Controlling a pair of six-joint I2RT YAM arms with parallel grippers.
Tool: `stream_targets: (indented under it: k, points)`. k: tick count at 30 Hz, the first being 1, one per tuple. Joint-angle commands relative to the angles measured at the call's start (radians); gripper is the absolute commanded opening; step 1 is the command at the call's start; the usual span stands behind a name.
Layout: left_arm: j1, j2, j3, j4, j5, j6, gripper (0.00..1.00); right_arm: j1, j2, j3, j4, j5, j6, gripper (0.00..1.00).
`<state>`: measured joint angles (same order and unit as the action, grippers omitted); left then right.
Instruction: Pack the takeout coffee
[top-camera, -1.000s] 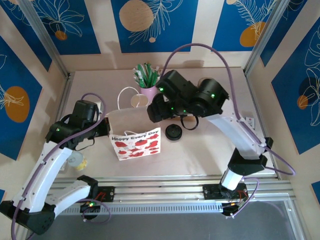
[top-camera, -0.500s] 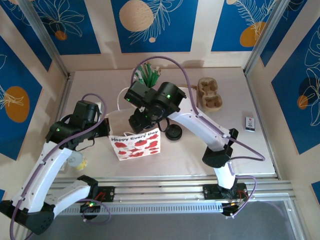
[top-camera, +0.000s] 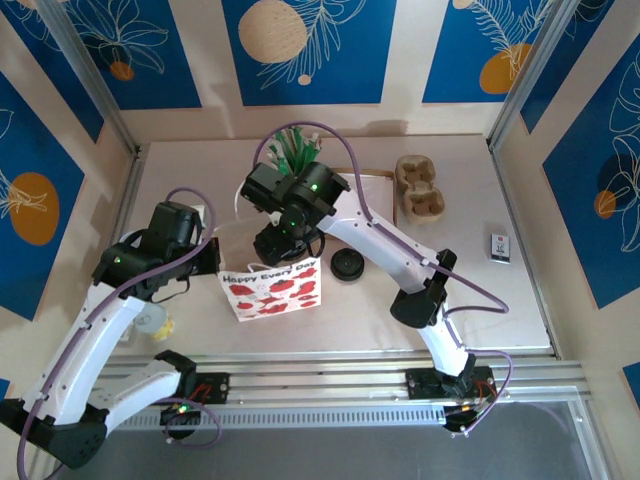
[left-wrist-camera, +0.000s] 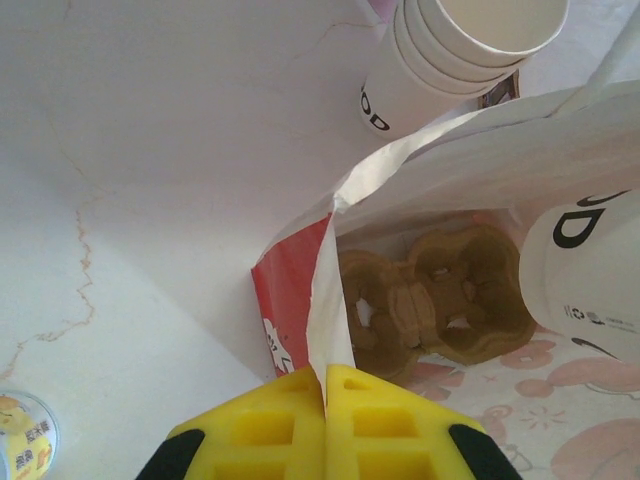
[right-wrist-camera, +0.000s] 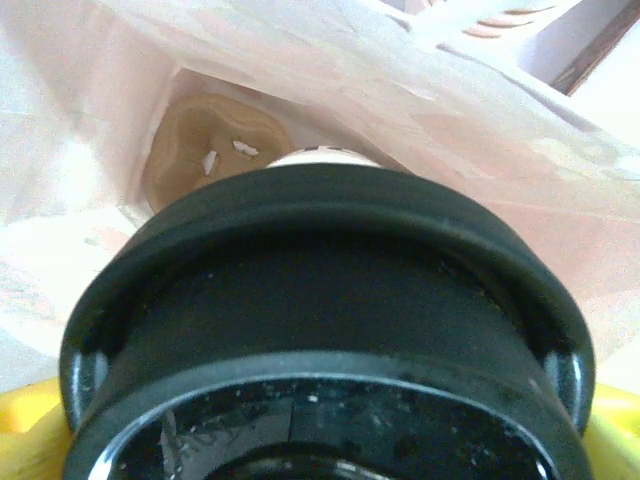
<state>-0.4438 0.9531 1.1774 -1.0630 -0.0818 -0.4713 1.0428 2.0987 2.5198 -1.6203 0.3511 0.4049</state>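
Observation:
The takeout coffee is hanging beside the brown carrier inside the bag, so next my right gripper moves it over the carrier's nearer well first and then lowers it in.
The takeout coffee is a white cup under a round black lid, and my right gripper is shut on it, yellow fingers at its sides. It hangs in the mouth of the white strawberry-print paper bag. From the left wrist view the cup's white wall shows inside the bag, beside a brown pulp carrier lying on the bag's floor. My left gripper is shut on the bag's rim and holds it spread; it sits at the bag's left edge.
A stack of lidless white cups stands just behind the bag. A loose black lid lies right of the bag. A second brown carrier sits at back right, a potted plant behind the bag, and a small box far right.
My right arm swung left from the table's middle to over the bag with the coffee and came down into its mouth. The left arm kept its hold and did not move.

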Motion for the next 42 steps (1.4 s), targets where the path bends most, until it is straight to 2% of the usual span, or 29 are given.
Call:
stream_targets:
  k: [1,13,22,26,33,42]
  points:
    - [-0.015,0.007,0.013,-0.034,-0.023,0.022,0.00,-0.021,0.031,-0.019,-0.075,-0.052,-0.024,0.84]
    - [-0.033,0.018,-0.002,-0.025,-0.045,0.032,0.00,-0.036,0.088,-0.030,-0.090,-0.020,-0.024,0.84]
    - [-0.054,0.036,-0.001,-0.017,-0.071,0.034,0.00,0.030,0.083,0.048,-0.108,0.009,-0.009,0.84]
    - [-0.064,0.047,0.008,-0.018,-0.083,0.036,0.00,0.030,0.080,0.077,-0.107,-0.003,-0.007,0.84]
    - [-0.075,0.041,0.017,-0.026,-0.096,0.033,0.00,0.033,0.106,0.014,-0.104,-0.005,-0.007,0.84]
    - [-0.080,0.035,0.030,-0.035,-0.099,0.033,0.00,0.037,0.148,0.064,-0.079,-0.040,-0.034,0.83]
